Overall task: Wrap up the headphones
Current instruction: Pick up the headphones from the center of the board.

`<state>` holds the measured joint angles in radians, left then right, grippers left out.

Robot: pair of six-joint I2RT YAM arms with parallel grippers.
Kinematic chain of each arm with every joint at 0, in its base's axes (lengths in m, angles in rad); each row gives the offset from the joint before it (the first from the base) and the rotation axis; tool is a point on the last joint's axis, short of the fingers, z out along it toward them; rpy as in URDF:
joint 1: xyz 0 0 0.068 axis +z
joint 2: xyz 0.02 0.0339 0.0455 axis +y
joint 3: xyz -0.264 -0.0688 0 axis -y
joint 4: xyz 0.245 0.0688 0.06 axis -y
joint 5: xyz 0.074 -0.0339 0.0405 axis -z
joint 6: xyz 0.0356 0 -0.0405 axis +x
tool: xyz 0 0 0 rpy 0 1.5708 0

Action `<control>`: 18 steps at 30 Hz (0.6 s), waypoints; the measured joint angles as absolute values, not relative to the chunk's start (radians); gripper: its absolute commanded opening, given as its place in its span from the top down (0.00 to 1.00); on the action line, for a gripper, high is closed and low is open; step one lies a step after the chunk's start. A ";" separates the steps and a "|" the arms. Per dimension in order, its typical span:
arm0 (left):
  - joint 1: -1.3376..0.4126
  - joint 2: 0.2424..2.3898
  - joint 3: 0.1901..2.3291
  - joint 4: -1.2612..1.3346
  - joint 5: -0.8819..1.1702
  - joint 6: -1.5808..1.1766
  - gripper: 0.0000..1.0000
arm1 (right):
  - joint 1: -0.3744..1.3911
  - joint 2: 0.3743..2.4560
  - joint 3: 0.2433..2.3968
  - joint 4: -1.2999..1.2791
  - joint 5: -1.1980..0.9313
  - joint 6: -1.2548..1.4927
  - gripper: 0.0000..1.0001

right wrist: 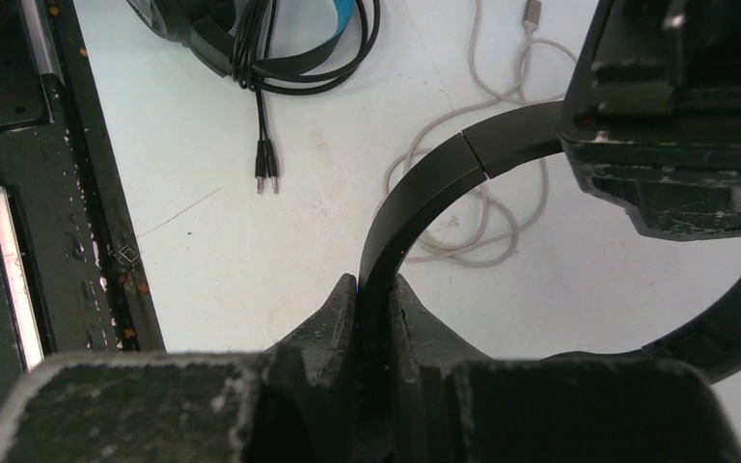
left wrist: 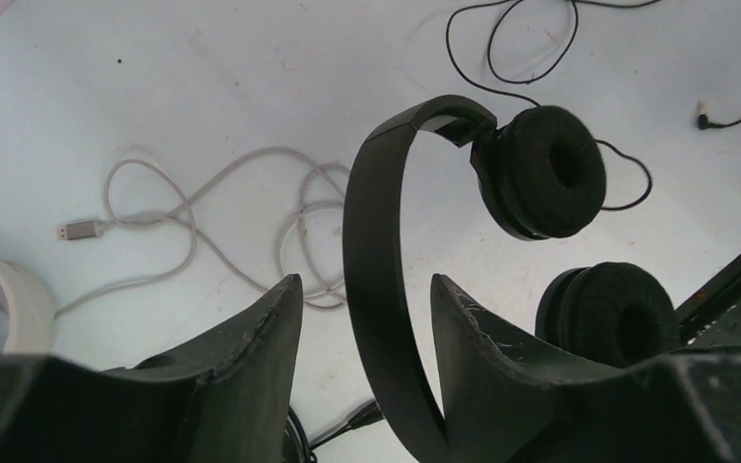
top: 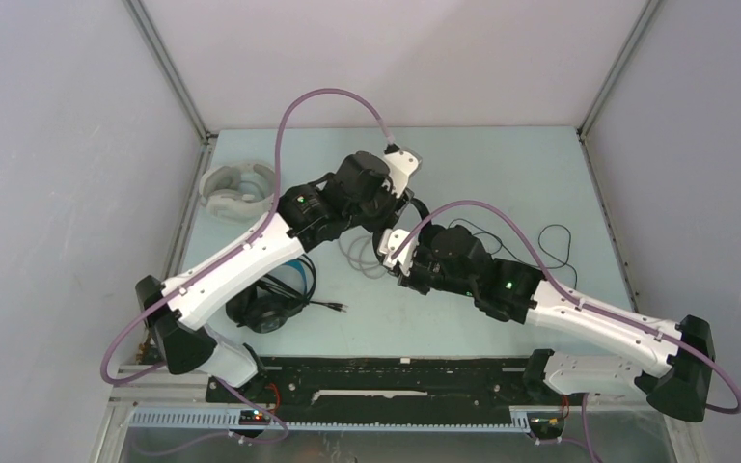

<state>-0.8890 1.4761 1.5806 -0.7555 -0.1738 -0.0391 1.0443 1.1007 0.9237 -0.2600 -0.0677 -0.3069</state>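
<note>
The robot's right gripper is holding the headband while the thin cord trails loose (left wrist: 647,183). The left gripper should take over the headband (left wrist: 374,246) so that the right gripper is free for the cord.
The thin black on-ear headphones (left wrist: 550,174) hang above the table between both grippers. My right gripper (right wrist: 374,289) is shut on their headband (right wrist: 425,183). My left gripper (left wrist: 367,289) is open around the same headband (left wrist: 376,241), which lies against the right finger (left wrist: 482,328) with a gap to the left finger (left wrist: 260,338). Their thin black cord (left wrist: 521,48) trails loose on the table. The black headphones with the blue headband (right wrist: 251,39) lie near the left arm, cord bundled. The white headphones (top: 236,188) sit at the back left, their grey cable (left wrist: 203,222) spread loosely.
A black rail (top: 386,376) runs along the table's near edge behind the arm bases. Enclosure walls stand to the left, right and rear. The thin cord's plug (left wrist: 704,116) lies to the right of the ear pads.
</note>
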 measured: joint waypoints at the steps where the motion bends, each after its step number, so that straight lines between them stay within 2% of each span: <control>1: -0.895 1.480 1.581 -0.758 -0.183 -0.032 0.52 | 1.044 1.102 0.924 -0.260 -0.067 -0.307 1.00; 7: -0.924 1.495 1.592 -0.765 -0.228 0.001 0.76 | 1.046 1.108 0.924 -0.256 -0.062 -0.307 1.00; 12: -0.936 1.520 1.613 -0.770 -0.264 0.012 0.95 | 1.056 1.113 0.925 -0.239 -0.039 -0.306 0.91; 14: -0.936 1.525 1.613 -0.776 -0.286 0.019 1.00 | 1.057 1.114 0.925 -0.233 -0.033 -0.304 0.84; 18: -0.936 1.526 1.613 -0.780 -0.330 0.028 1.00 | 1.060 1.116 0.926 -0.208 -0.023 -0.297 0.63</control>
